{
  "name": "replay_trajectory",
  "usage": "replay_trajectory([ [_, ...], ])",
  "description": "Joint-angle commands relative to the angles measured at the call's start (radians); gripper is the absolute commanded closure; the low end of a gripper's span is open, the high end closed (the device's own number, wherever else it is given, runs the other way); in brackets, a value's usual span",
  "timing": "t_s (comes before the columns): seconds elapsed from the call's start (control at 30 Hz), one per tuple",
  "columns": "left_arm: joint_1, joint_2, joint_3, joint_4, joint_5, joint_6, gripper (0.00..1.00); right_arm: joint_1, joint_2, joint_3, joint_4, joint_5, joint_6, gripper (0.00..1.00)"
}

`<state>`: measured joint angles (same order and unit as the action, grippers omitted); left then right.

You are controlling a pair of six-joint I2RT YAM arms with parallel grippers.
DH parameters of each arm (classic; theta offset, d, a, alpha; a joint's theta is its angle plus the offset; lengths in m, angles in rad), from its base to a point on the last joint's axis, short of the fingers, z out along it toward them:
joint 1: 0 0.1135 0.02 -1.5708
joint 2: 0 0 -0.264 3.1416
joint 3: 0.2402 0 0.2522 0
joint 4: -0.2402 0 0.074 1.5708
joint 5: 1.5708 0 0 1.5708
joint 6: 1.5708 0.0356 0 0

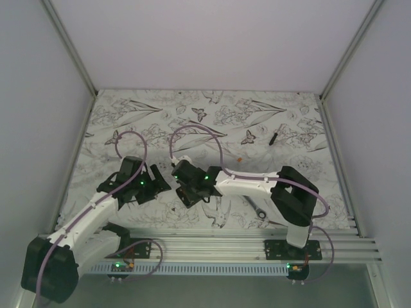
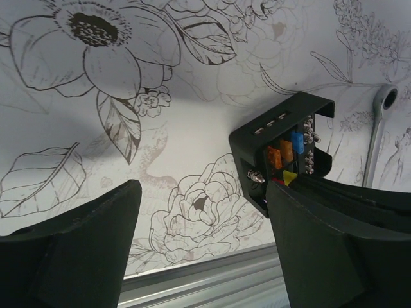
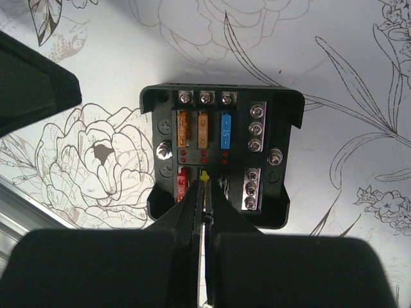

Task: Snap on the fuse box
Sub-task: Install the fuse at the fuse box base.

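With the fuse box unheld under the yellow fuse (image 3: 205,175), my left gripper next steadies the fuse box's corner (image 3: 149,97) before my right gripper presses the yellow fuse down.
The fuse box (image 3: 288,122) is a black square box lying open on the flowered mat, with orange, blue and red fuses in its slots. My right gripper (image 3: 204,186) hangs right over its near row, shut on a small yellow fuse (image 3: 205,174) whose tip pokes out between the fingertips at a slot beside the red fuse. My left gripper (image 2: 202,192) is open with only the mat between its fingers. Its right finger (image 2: 334,244) covers the near corner of the fuse box (image 2: 257,144). From above, both grippers (image 1: 157,179) (image 1: 186,192) nearly meet towards the front of the table, and the right one hides part of the box.
A silver wrench (image 1: 259,208) lies under the right arm, also seen in the left wrist view (image 2: 379,128). A thin black stick (image 1: 273,136) lies at the back right, and a tiny orange piece (image 1: 238,158) on the mat. An aluminium rail (image 1: 244,244) runs along the near edge.
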<state>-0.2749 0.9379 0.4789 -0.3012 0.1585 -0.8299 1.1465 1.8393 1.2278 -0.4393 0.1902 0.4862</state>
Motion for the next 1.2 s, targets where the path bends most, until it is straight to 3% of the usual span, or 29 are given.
replay_trajectory([
  [0.0, 0.005, 0.020, -0.018, 0.040, 0.067, -0.022, 0.21, -0.006, 0.147, -0.029, -0.213, -0.053, -0.041, 1.00],
  [0.27, 0.006, 0.053, -0.028, 0.078, 0.088, -0.035, 0.24, -0.005, 0.248, 0.008, -0.217, -0.072, -0.027, 1.00],
  [0.5, 0.006, 0.094, -0.027, 0.116, 0.126, -0.048, 0.29, -0.001, 0.105, -0.003, -0.157, -0.054, -0.031, 0.98],
  [0.87, -0.017, 0.196, -0.024, 0.216, 0.217, -0.094, 0.47, -0.002, -0.067, -0.009, -0.058, -0.013, -0.037, 0.80],
  [1.17, -0.068, 0.217, -0.014, 0.240, 0.214, -0.103, 0.48, -0.012, -0.126, -0.058, 0.006, -0.036, -0.026, 0.69],
])
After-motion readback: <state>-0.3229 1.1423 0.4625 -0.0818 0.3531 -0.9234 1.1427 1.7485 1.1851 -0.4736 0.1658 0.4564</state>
